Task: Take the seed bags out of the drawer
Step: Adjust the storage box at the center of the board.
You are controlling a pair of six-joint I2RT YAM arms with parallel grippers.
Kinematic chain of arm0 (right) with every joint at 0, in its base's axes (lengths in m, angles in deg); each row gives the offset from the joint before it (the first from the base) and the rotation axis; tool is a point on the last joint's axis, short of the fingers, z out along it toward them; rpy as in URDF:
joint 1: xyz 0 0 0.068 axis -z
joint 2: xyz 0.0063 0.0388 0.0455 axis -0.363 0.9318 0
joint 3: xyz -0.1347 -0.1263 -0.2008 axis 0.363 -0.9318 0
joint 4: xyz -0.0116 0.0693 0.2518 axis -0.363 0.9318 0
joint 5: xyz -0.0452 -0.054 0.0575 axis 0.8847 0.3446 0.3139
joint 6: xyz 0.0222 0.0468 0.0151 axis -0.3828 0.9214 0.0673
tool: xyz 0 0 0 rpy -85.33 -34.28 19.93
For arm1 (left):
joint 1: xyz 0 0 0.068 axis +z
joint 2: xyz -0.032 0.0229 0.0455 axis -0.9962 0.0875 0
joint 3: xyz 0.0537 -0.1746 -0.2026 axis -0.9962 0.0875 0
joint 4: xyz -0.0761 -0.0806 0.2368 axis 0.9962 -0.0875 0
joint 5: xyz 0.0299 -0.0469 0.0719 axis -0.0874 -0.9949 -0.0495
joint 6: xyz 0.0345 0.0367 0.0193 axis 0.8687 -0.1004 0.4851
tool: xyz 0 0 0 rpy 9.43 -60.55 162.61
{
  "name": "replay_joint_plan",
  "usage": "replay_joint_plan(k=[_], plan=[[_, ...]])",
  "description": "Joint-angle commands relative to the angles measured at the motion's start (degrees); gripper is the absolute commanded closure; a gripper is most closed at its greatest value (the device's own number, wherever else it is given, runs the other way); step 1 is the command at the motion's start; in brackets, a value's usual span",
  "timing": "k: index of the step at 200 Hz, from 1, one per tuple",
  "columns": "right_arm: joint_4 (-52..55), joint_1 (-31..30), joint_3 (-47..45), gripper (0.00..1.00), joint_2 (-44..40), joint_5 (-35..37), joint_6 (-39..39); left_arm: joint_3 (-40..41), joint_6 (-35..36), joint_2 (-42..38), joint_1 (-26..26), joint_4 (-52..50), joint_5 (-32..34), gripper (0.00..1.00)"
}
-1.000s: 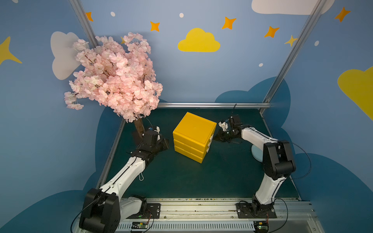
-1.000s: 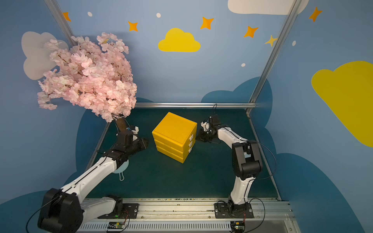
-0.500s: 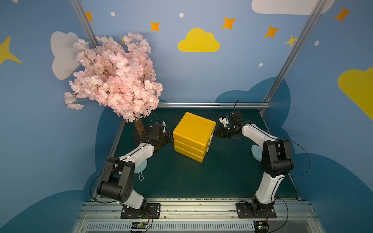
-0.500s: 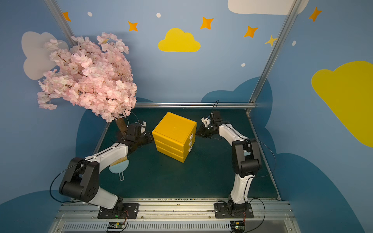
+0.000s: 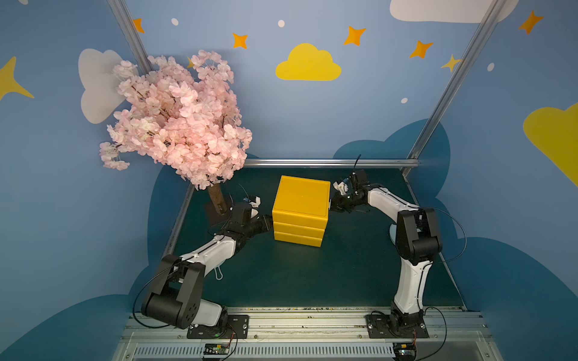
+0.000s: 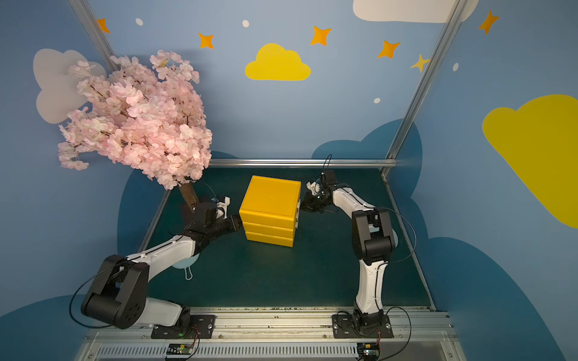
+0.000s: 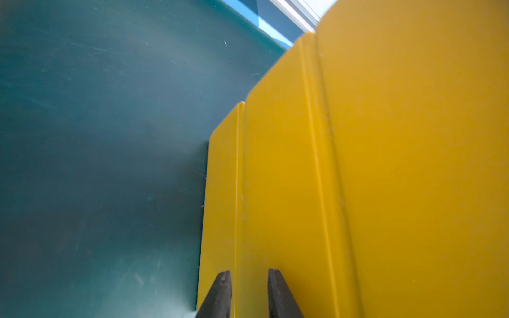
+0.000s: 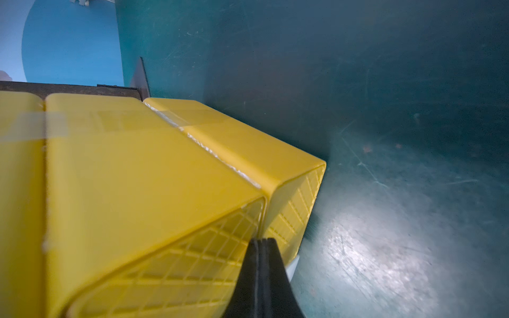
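The yellow unit is a little crooked, and my right gripper's closed fingers are at its drawers' far edge. I keep pushing there until the unit is straight.
A yellow three-drawer unit stands mid-table with all three drawers pushed in. The seed bags are hidden. My left gripper is at the unit's left side. In the left wrist view its jaws stand slightly open, tips against the smooth yellow wall, with nothing between them. My right gripper is at the lower two drawers' right side. In the right wrist view it is shut and empty, its tips at the ribbed yellow face.
A pink blossom tree on a brown trunk overhangs the back left, close to my left arm. A pale blue dustpan lies under the left forearm. Another pale object sits behind the right arm. A metal rail bounds the back.
My left arm has folded at the elbow and its gripper has moved right, up to the drawer unit's left side. The right gripper has barely shifted and has stayed shut.
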State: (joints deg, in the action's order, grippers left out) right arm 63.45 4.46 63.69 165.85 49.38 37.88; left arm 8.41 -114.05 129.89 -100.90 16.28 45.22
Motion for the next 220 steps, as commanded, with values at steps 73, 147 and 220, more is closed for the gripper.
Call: replay_joint_plan(k=[73, 147, 220], plan=[[-7.56, -6.68, -12.01, 1.0, -8.17, -2.06, 4.78, 4.18, 0.01, -21.12, -1.18, -16.91, 5.2, 0.68], [-7.47, -3.99, -18.39, 0.87, -14.42, 3.69, 6.6, -3.27, 4.18, -38.01, -4.19, -37.64, 7.64, 0.61], [-17.09, -0.18, -32.6, 0.31, -33.92, -2.23, 15.71, -26.16, 7.07, -16.7, -8.86, -47.51, 3.72, 0.54]])
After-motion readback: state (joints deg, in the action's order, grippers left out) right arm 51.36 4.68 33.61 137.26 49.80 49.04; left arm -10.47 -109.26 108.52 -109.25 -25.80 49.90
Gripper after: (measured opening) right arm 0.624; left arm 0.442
